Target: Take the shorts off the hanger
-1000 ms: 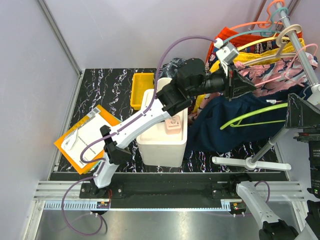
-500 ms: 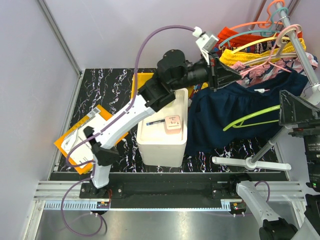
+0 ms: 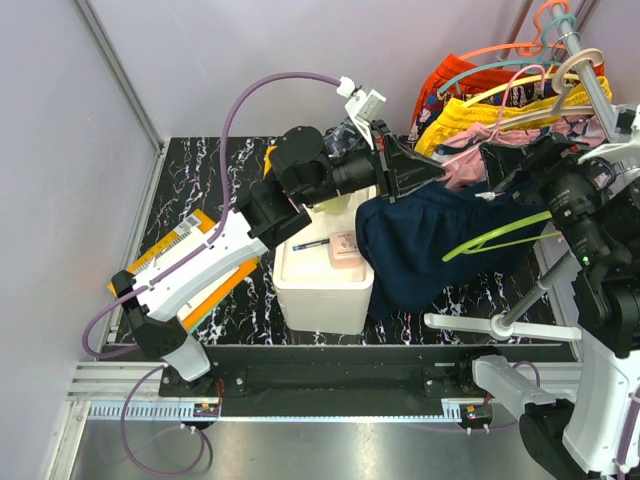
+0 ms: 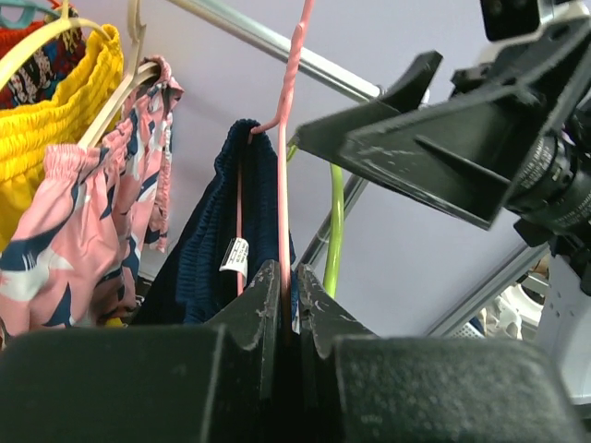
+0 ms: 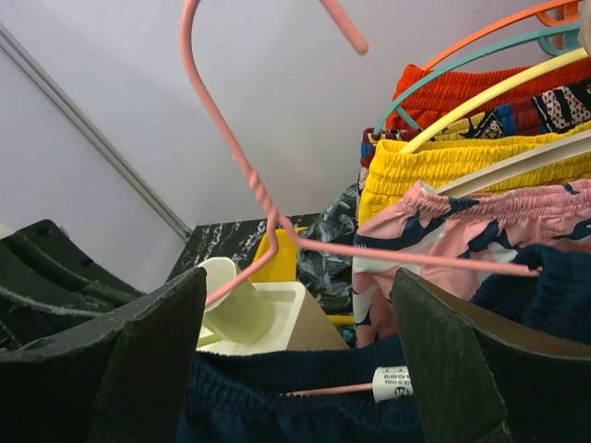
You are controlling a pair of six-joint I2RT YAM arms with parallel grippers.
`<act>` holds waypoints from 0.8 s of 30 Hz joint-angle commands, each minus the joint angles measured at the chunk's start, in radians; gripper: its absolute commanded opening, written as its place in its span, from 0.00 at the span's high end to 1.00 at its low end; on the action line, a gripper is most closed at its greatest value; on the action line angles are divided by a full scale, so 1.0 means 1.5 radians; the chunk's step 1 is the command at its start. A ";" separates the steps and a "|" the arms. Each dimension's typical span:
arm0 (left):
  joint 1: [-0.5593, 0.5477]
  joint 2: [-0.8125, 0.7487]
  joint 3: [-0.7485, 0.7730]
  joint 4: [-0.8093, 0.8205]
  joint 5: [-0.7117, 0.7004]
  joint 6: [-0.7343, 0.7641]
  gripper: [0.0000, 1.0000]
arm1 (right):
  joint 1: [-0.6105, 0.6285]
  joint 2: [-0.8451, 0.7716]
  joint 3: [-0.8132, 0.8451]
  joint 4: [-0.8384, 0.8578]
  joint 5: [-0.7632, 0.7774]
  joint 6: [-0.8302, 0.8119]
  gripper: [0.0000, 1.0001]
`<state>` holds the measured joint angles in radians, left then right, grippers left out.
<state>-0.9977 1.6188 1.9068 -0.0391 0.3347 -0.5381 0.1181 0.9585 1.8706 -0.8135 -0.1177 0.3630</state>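
The navy waistband (image 5: 319,369) is around the pink hanger in the robot's left gripper, so the right gripper should take hold of the hanger's neck (image 5: 261,192) to let the left gripper pull the waistband.
The plain navy shorts (image 3: 430,250) hang from a pink wire hanger (image 5: 259,198) over the white box. My left gripper (image 3: 425,175) is shut on that hanger, the pink wire (image 4: 282,166) pinched between its fingertips (image 4: 286,277) just below the twisted neck. My right gripper (image 3: 515,175) is open, one finger on each side of the navy waistband (image 5: 305,406) and its white label, touching nothing. The hanger's hook is off the rail in the right wrist view. A crumpled dark plastic bag (image 5: 323,263) lies beside the yellow bin.
A rack rail (image 3: 600,95) at the right carries pink floral (image 3: 465,165), yellow (image 3: 480,110) and orange shorts on hangers. A bare green hanger (image 3: 500,235) sticks out below. The white box (image 3: 320,290), yellow bin (image 3: 272,160), rack foot (image 3: 500,325) and orange clipboard (image 3: 170,260) stand on the table.
My left arm has drawn the pink hanger and navy shorts leftward away from the rail. My right arm has come up into view at the waistband and its jaws have spread wider.
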 commanded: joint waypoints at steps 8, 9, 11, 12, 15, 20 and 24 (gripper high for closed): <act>-0.003 -0.084 -0.097 0.170 -0.029 -0.031 1.00 | 0.003 0.062 0.035 0.011 -0.043 -0.086 0.14; -0.003 -0.086 -0.102 0.170 -0.029 -0.029 1.00 | 0.003 0.067 0.034 0.011 -0.057 -0.086 0.16; -0.006 -0.092 -0.106 0.168 -0.035 -0.022 1.00 | 0.003 0.074 0.027 0.011 -0.064 -0.083 0.18; -0.006 -0.094 -0.108 0.167 -0.037 -0.019 1.00 | 0.002 0.075 0.024 0.012 -0.066 -0.082 0.19; -0.009 -0.095 -0.104 0.164 -0.035 -0.013 1.00 | 0.003 0.077 0.007 0.020 -0.077 -0.081 0.22; -0.022 -0.089 -0.091 0.155 -0.029 0.000 1.00 | 0.003 0.081 -0.016 0.034 -0.087 -0.083 0.32; -0.029 -0.084 -0.085 0.147 -0.025 0.006 1.00 | 0.003 0.073 -0.042 0.053 -0.084 -0.091 0.51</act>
<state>-1.0214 1.5379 1.7237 0.0341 0.2970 -0.5491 0.1177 1.0805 1.8370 -0.7818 -0.2058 0.2436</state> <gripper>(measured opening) 0.094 0.567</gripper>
